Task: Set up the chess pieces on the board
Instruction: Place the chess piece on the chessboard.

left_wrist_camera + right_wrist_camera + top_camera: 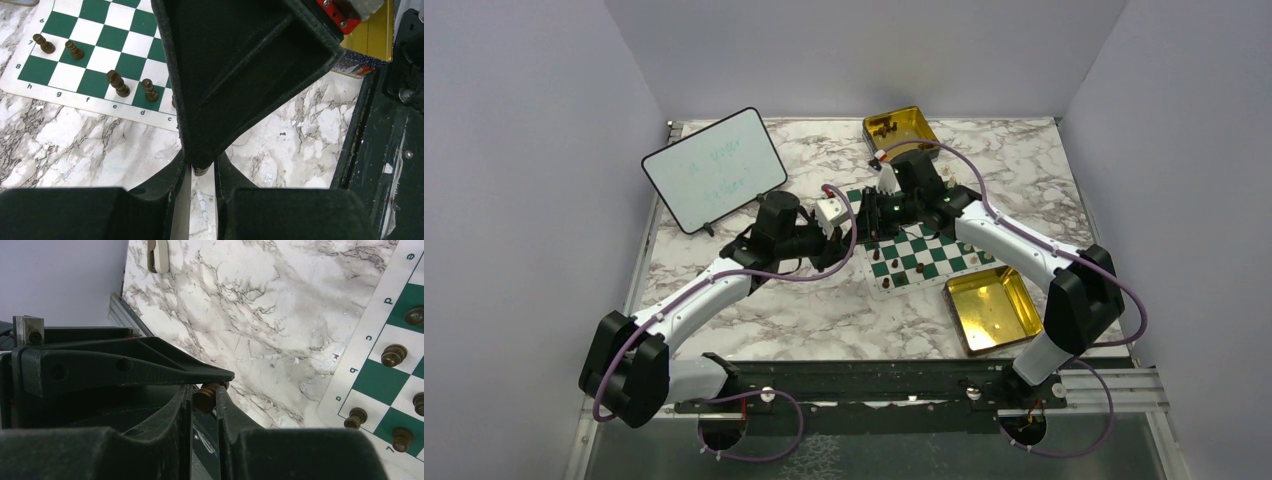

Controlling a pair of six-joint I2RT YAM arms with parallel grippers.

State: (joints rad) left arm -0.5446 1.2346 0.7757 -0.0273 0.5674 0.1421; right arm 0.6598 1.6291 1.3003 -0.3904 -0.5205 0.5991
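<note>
My right gripper should pull the chess piece (204, 400) clear and turn its far end (226, 385) toward my left gripper, because the piece lies crosswise at the ends of my left gripper's fingers.
The green and white board (921, 262) lies right of the table's middle, with dark brown chess pieces (118, 83) along its edge rows (393, 354). Both grippers meet just off the board's left edge. A small dark brown chess piece (205, 396) sits between my right gripper's (204, 392) narrow-set fingers, which touch it on both sides. The piece's other end (202, 170) shows at the tips of my left gripper (202, 167), also shut on it. The right gripper's black body (240, 60) hides most of the piece in the left wrist view.
A gold tin (899, 128) holding dark pieces stands behind the board. A second gold tin (992, 308) lies at the board's near right. A black-rimmed whiteboard (714, 168) stands at the back left. The table is marbled white.
</note>
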